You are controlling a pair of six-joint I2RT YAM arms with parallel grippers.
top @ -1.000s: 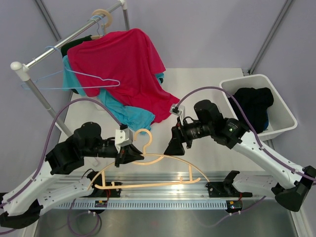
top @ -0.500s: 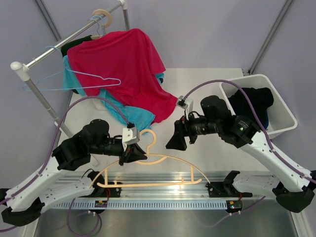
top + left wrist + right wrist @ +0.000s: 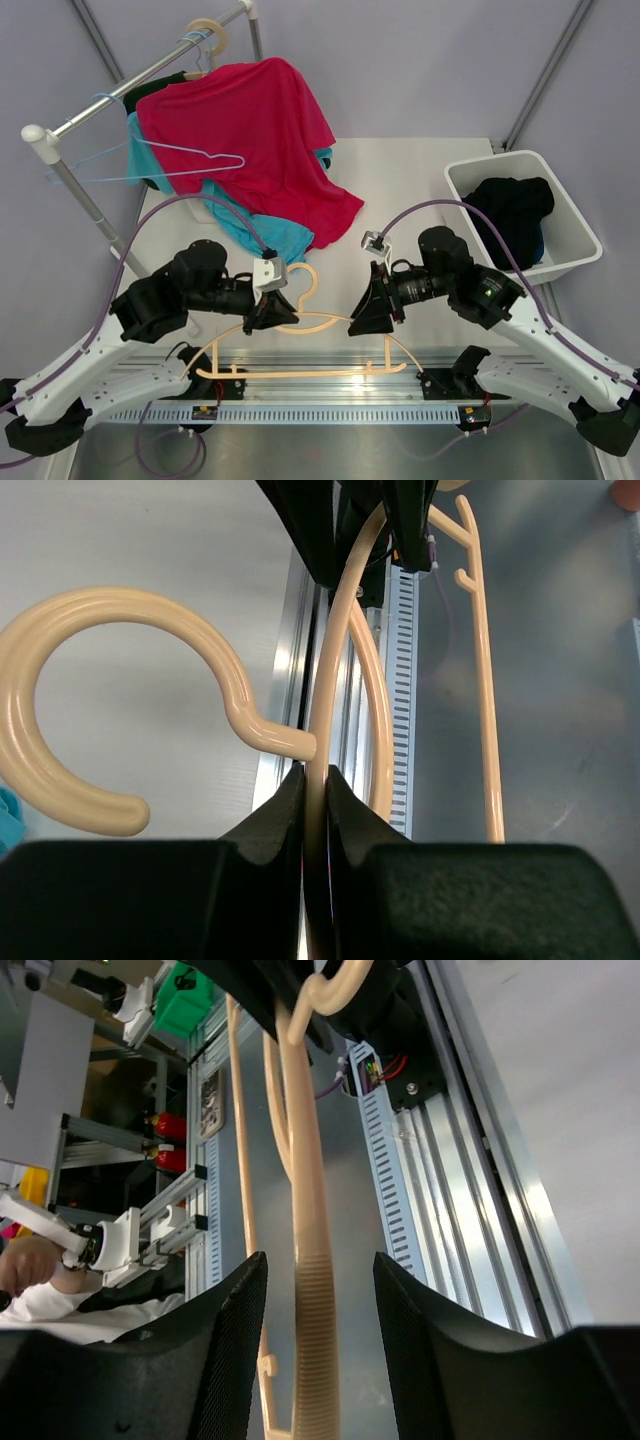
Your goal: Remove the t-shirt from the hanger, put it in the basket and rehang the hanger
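Note:
The hanger lies flat in my left gripper, held beside its hook [image 3: 308, 315], so my right gripper should turn it by its ribbed shoulder [image 3: 315, 1295] before my left gripper takes that shoulder.
A bare beige plastic hanger [image 3: 300, 372] hangs over the table's near edge. My left gripper [image 3: 283, 315] is shut on its arm just below the hook, which shows in the left wrist view [image 3: 120, 605] with the jaws [image 3: 315, 775] pinching the arm. My right gripper [image 3: 362, 318] is open, its jaws standing either side of the hanger's ribbed right shoulder [image 3: 300, 1140] without touching it. A red t-shirt [image 3: 250, 130] drapes over the rack, with a teal one [image 3: 260, 232] under it. A black garment [image 3: 515, 215] lies in the bin.
A metal clothes rack [image 3: 70, 180] slants across the back left, carrying a blue wire hanger [image 3: 170, 165] and a wooden hanger [image 3: 205, 35]. A white bin [image 3: 575, 225] stands at the right. An aluminium rail [image 3: 330, 415] runs along the near edge.
My right gripper has moved nearer and lower, and now straddles the hanger's right shoulder. My left gripper has shifted slightly right, still holding the hanger.

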